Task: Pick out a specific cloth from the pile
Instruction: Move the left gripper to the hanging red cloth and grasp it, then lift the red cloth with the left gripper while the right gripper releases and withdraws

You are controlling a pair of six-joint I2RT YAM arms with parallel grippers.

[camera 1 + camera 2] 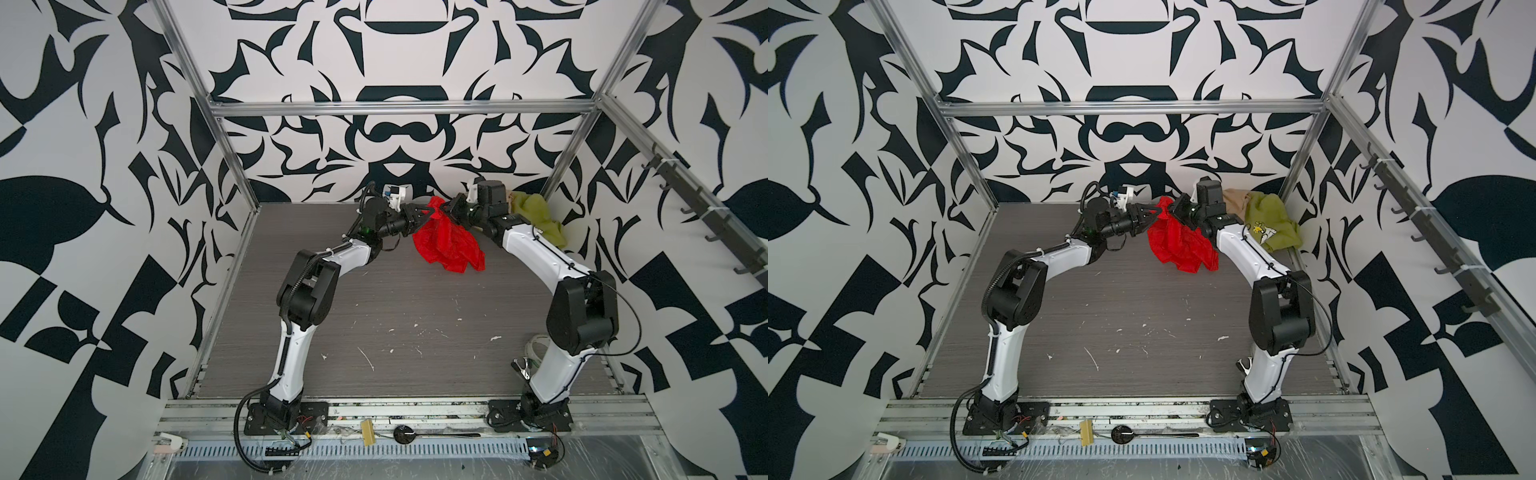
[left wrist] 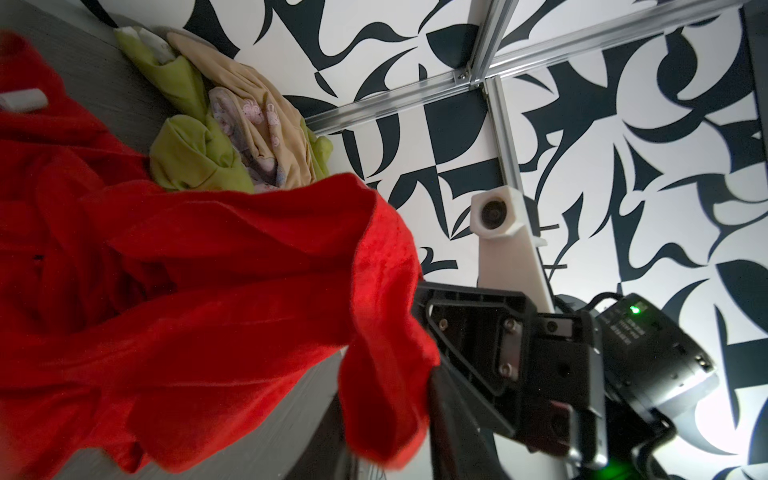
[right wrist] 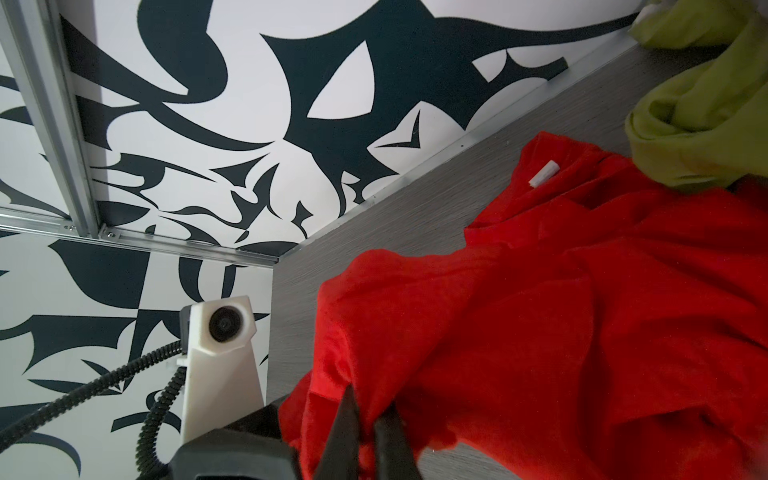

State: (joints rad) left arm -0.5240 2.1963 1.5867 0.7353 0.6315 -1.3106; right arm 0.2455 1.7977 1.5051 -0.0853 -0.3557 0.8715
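I should open my right gripper and back it off only once my left gripper has closed, because the left fingers are still apart around the red cloth's peak (image 1: 436,203). Then my left gripper should carry the cloth to the clear front (image 1: 397,324).
The bright red cloth (image 1: 451,245) (image 1: 1183,245) hangs from a raised peak down onto the grey table (image 1: 395,311) at the back middle. My right gripper (image 1: 446,214) (image 3: 370,403) is shut on a bunch of it at the peak. From the opposite side my left gripper (image 1: 428,214) (image 2: 386,432) has a fold of the cloth (image 2: 208,291) filling the gap between its fingers. What is left of the pile lies in the back right corner: an olive-green shirt (image 1: 1271,220) (image 2: 195,158) and a beige garment (image 1: 1235,199) (image 2: 266,112), apart from the red cloth (image 3: 540,311).
Aluminium frame posts and patterned walls close in the table on three sides. A rail of dark hooks (image 1: 685,208) runs along the right wall. A black spoon (image 1: 436,435) lies on the front rail, and a metal clip (image 1: 521,368) sits by the right arm's base.
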